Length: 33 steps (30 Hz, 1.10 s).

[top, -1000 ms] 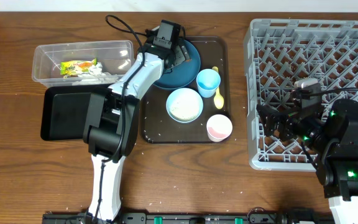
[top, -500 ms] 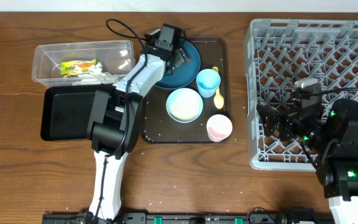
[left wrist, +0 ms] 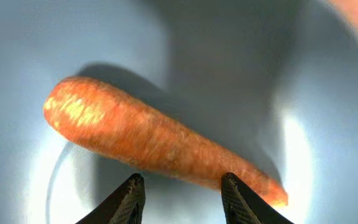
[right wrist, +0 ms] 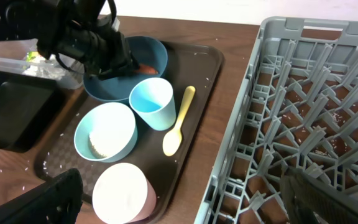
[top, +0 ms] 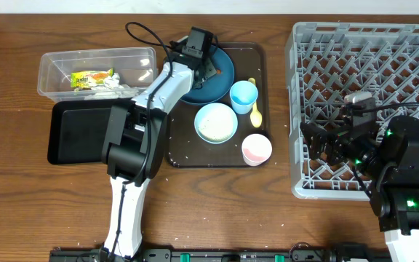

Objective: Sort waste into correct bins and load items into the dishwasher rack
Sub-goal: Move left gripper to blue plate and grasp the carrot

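Note:
Next, I turn my left gripper in line with the carrot and close on its narrow sides [left wrist: 173,149], because the carrot [left wrist: 104,119] lies lengthwise across my left gripper's open fingers.
My left gripper [top: 208,67] is open just above the dark blue plate [top: 220,81]. In the left wrist view the orange carrot [left wrist: 160,146] lies on the plate just beyond my open gripper [left wrist: 182,186]; the fingertips [left wrist: 135,183] are not touching it. The bowl [top: 215,122] with rice, the light blue cup [top: 244,95], the pink cup [top: 257,148] and the yellow spoon [top: 255,108] sit on the brown serving tray [top: 177,149]. My right gripper [top: 318,145] is wide open and empty at the grey rack's [top: 369,65] left edge. The right wrist view shows my right gripper [right wrist: 191,205] open.
The clear tub [top: 49,69] holds the yellow-green wrapper [top: 91,77] and crumpled white paper [top: 115,86]. The black tray [top: 78,131] lies in front of it. Loose rice grains are scattered on the serving tray and table.
My left arm has shifted slightly and the gripper has settled closer over the plate. The right arm has not moved.

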Each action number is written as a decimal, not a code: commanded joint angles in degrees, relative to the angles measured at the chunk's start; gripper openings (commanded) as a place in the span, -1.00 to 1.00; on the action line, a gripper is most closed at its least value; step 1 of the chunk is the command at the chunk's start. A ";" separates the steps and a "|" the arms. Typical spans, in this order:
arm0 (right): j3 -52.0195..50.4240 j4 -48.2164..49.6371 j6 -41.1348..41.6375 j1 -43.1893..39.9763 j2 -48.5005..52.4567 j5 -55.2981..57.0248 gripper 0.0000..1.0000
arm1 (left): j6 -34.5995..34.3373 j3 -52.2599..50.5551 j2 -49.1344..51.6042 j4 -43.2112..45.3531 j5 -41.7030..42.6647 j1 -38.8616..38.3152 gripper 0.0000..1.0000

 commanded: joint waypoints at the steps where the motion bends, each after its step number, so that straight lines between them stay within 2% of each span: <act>1: 1.22 -0.13 -0.48 -0.57 -0.13 0.20 0.98 | 2.43 1.01 1.53 -5.86 2.86 0.28 -0.15; 7: 1.22 -0.26 -0.48 -0.57 -0.13 0.17 0.98 | 7.69 8.72 0.11 -20.02 5.75 0.22 -0.14; 11: 1.22 -0.22 -0.48 -0.57 -0.13 0.20 0.98 | 12.46 13.00 -2.03 -26.01 5.62 0.24 -0.11; 12: 1.22 -0.20 -0.48 -0.57 -0.13 0.17 0.98 | 12.92 14.23 -3.08 -26.40 4.81 0.24 -0.03; 16: 1.22 -0.11 -0.48 -0.57 -0.13 0.17 0.99 | 11.93 14.29 -3.74 -24.41 4.35 0.24 0.08; 20: 1.22 -0.17 -0.48 -0.57 -0.13 0.17 0.98 | 12.94 13.97 -2.99 -24.28 4.37 0.24 0.31; 23: 1.22 -0.33 -0.48 -0.57 -0.13 0.20 0.98 | 23.15 13.92 -2.67 -24.09 4.37 0.24 0.46; 27: 1.22 -0.28 -0.48 -0.57 -0.13 0.17 0.99 | 41.27 13.92 -2.67 -24.52 4.37 0.31 0.47; 30: 1.22 -0.31 -0.48 -0.57 -0.13 0.17 0.98 | 52.30 13.44 -2.67 -25.35 4.35 0.39 0.47; 33: 1.22 -0.26 -0.48 -0.57 -0.13 0.20 0.99 | 59.89 12.22 -2.45 -25.16 4.37 0.39 0.47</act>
